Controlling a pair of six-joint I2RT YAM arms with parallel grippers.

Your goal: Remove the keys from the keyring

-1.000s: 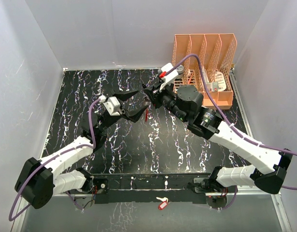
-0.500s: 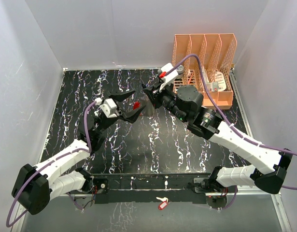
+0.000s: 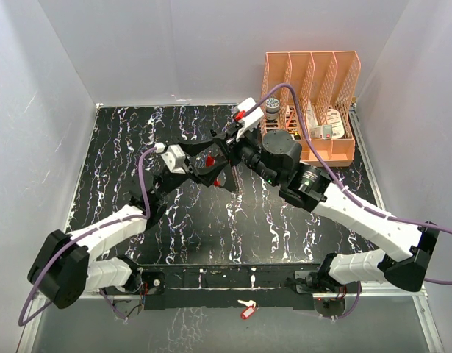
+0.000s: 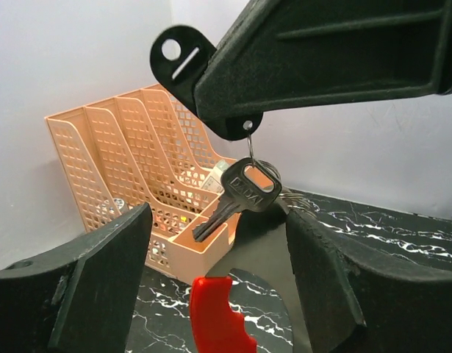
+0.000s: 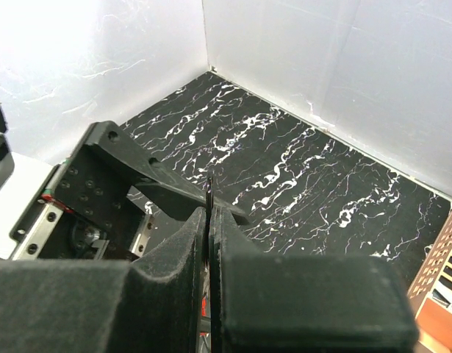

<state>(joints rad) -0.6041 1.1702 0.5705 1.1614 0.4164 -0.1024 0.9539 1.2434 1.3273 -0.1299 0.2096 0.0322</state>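
Note:
The red piece is hanging with its wide side [image 4: 217, 318] toward my left gripper, so next I turn the red piece edge-on before [image 4: 211, 298] my left gripper's fingers shut.
My right gripper [image 3: 224, 144] is shut on a flat black tag [image 4: 172, 53], seen edge-on between its fingers [image 5: 209, 213]. A thin wire loop of the keyring [image 4: 249, 144] hangs from the tag above the table. On it hang the silvery-grey keys [image 4: 242, 193] and a bright red crescent piece [image 4: 217, 318] [image 3: 209, 159]. My left gripper [image 4: 217, 243] [image 3: 214, 165] is open. Its two black fingers [image 4: 93, 283] stand on either side of the red piece without touching it. The keys hang just above the gap between the jaws.
An orange mesh file rack [image 3: 314, 92] [image 4: 115, 158] stands at the back right, holding small items. A lone pale key with a red tag [image 3: 246, 309] lies by the near edge between the arm bases. White walls enclose the black marbled table [image 3: 123, 147].
My left gripper has swung right and in under the right gripper, so its open fingers now flank the hanging red piece. The right gripper has shifted slightly left, still shut.

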